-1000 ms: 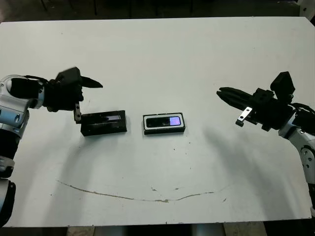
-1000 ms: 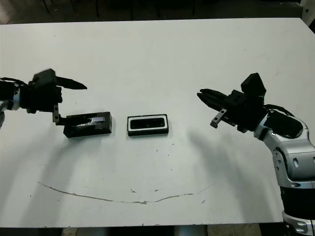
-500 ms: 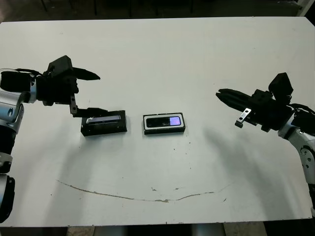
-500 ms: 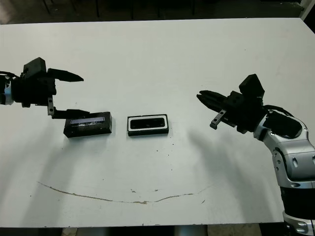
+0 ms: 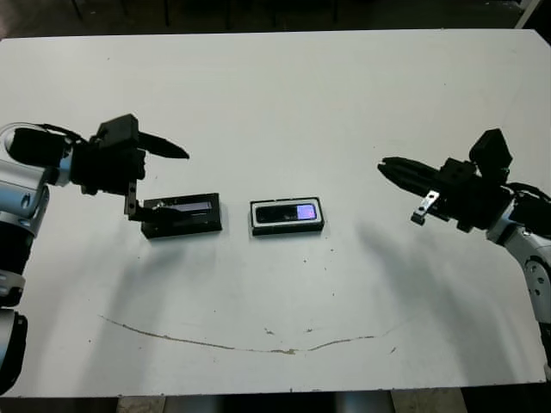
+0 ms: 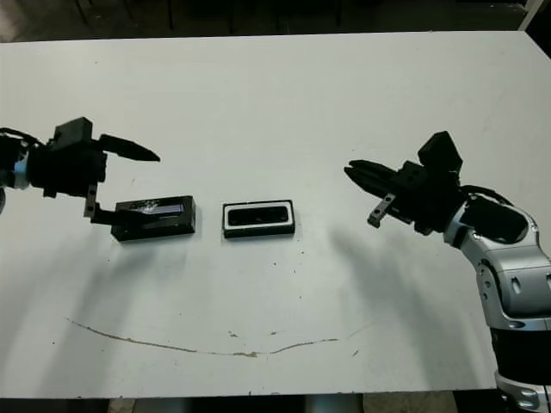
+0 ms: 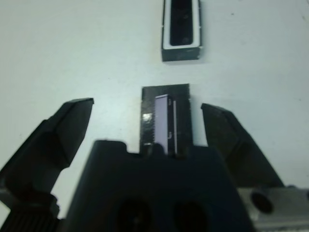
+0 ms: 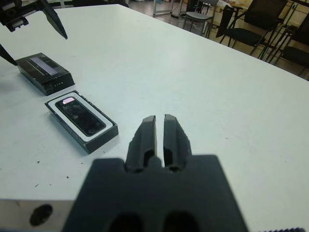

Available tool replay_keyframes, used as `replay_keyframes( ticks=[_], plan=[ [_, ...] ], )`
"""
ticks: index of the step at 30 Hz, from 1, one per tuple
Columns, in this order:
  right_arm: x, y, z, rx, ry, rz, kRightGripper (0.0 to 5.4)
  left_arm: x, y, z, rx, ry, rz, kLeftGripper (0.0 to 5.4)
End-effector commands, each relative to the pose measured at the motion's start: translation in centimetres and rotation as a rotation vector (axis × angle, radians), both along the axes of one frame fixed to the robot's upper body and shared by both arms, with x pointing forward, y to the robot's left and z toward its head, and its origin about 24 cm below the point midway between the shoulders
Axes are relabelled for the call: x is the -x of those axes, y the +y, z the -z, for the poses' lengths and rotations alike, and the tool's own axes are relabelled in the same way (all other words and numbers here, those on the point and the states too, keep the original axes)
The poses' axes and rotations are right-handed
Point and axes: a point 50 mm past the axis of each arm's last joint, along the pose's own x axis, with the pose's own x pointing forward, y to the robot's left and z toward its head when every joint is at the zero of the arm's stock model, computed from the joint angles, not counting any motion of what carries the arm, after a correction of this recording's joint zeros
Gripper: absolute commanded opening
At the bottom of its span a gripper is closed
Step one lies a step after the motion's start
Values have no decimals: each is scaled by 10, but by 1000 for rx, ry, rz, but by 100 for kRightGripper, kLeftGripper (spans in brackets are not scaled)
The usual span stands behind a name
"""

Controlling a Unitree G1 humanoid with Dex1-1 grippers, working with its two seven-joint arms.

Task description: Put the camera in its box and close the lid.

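I expect the black lid to slide down over the box when I lower it, since it has deep sides and looks longer than the box.
The camera, a slim black bar with a purple reflection on its face, lies inside the white-lined box at the table's middle. Just left of the box rests the black lid, silvery strip facing up. My left gripper is open wide at the lid's left end, and in the left wrist view the lid lies between the two fingers. I cannot tell whether the lower finger touches the lid. My right gripper hovers shut and holding nothing, well to the right of the box.
A thin brown scratch curves across the white table near its front edge. Chairs stand beyond the table's far side in the right wrist view.
My left gripper, still at the lid's left end, has moved toward the front and a little to the right. The lid, box and right arm have stayed in place.
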Motion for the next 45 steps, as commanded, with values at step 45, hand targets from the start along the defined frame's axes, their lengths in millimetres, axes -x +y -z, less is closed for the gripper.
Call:
replay_keyframes(
  ticks=[45],
  plan=[
    [5, -9, 7, 64, 50, -29, 0, 11, 43, 50, -217, 257, -122, 538]
  ],
)
